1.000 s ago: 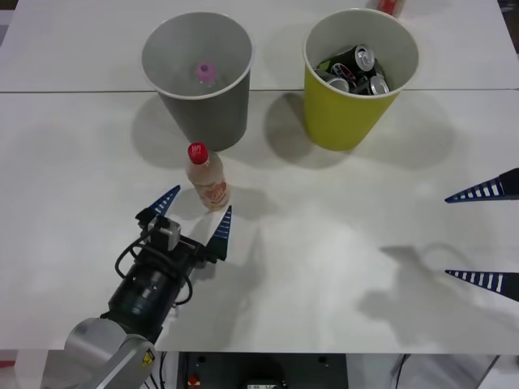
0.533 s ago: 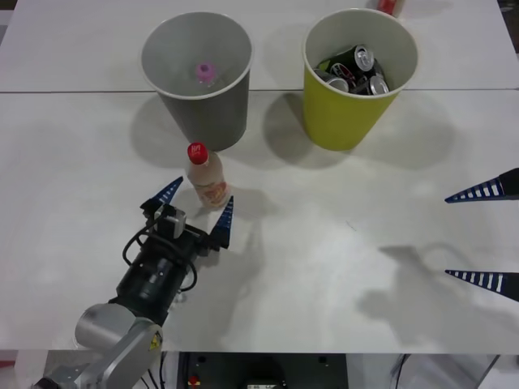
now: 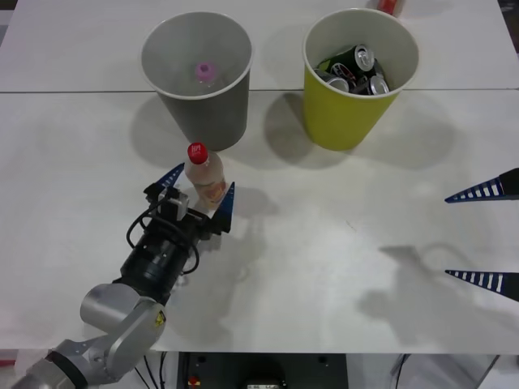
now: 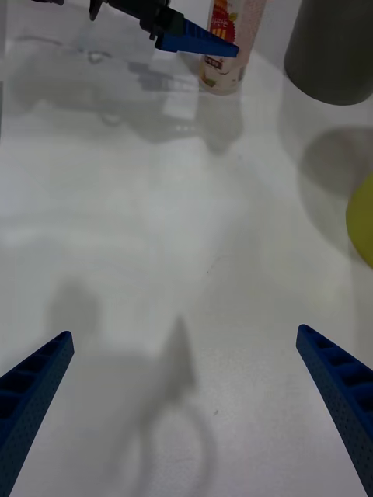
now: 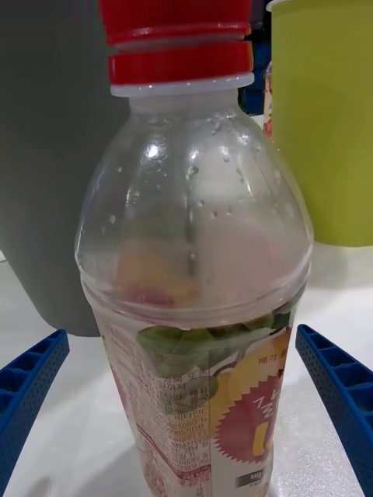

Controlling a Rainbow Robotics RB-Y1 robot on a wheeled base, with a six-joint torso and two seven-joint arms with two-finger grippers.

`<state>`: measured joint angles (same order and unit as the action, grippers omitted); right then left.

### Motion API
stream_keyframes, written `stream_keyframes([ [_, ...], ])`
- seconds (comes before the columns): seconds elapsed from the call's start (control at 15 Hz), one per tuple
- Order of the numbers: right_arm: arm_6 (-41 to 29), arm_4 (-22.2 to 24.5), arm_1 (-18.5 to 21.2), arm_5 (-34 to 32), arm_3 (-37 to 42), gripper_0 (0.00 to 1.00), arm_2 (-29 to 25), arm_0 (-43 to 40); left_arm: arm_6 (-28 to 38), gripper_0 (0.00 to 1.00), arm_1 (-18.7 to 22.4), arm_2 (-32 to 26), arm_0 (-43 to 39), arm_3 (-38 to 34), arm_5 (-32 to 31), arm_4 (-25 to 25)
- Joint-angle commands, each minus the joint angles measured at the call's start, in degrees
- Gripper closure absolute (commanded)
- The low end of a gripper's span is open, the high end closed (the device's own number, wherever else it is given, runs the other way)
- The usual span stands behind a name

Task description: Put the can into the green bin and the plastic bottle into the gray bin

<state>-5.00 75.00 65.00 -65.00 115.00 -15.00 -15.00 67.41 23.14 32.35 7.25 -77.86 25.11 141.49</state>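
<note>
The plastic bottle (image 3: 208, 177) should be empty when I carry it over, because only scattered droplets (image 5: 194, 171) cling inside its clear top.
The plastic bottle (image 3: 200, 166) stands upright on the white table, just in front of the gray bin (image 3: 203, 117). My left gripper (image 3: 206, 180) is open with one finger on each side of the bottle. In the left wrist view the bottle (image 5: 194, 272) stands close between the fingertips (image 5: 31, 380), with a gap on both sides. Several cans (image 3: 357, 69) lie inside the green bin (image 3: 345, 117). My right gripper (image 3: 446, 236) hangs open at the table's right edge, far from both bins, with nothing in it.
A pink-capped bottle (image 3: 204, 72) lies at the bottom of the gray bin. A red object (image 3: 389, 6) sits at the table's far edge behind the green bin. The table seam (image 3: 81, 91) runs behind the bins. Bare tabletop (image 4: 186, 233) lies between the two arms.
My left gripper has slid forward toward the bottle, so its open fingers now flank it. The bottle, the bins and the right arm have not moved.
</note>
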Motion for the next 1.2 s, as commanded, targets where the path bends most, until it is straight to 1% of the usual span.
stream_keyframes([
  [0.07, 0.00, 0.00, 0.00, 0.00, 0.00, 0.00, 0.00, 0.00, 0.09, 0.00, -0.28, -0.01, 1.37, 1.13, -0.24, -0.16],
  [0.27, 0.00, 0.00, 0.00, 0.00, 0.00, 0.00, 0.00, 0.00, 0.27, 0.00, -0.64, -0.01, 2.69, 2.53, -0.24, -0.34],
  [0.33, 0.00, 0.00, 0.00, 0.00, 0.00, 0.00, 0.00, 0.00, 0.35, 0.11, -0.72, -0.01, 2.77, 2.53, -0.24, -0.34],
  [0.4, 0.00, 0.00, 0.00, 0.00, 0.00, 0.00, 0.00, 0.00, 0.35, 0.46, -0.81, -0.01, 2.69, 2.53, -0.24, -0.34],
  [0.47, 0.00, 0.00, 0.00, 0.00, 0.00, 0.00, 0.00, 0.00, 0.44, 0.88, -0.99, -0.01, 2.77, 2.53, -0.24, -0.25],
  [0.53, 0.00, 0.00, 0.00, 0.00, 0.00, 0.00, 0.00, 0.00, 0.35, 1.00, -1.16, -0.01, 2.86, 2.53, -0.24, -0.34],
  [0.87, 0.00, 0.00, 0.00, 0.00, 0.00, 0.00, 0.00, 0.00, 0.35, 1.00, -1.34, -0.01, 2.77, 2.53, -0.24, -0.60],
  [1.2, 0.00, 0.00, 0.00, 0.00, 0.00, 0.00, 0.00, 0.00, -1.32, 1.00, -1.34, -0.01, 2.77, 2.36, -0.24, -1.48],
])
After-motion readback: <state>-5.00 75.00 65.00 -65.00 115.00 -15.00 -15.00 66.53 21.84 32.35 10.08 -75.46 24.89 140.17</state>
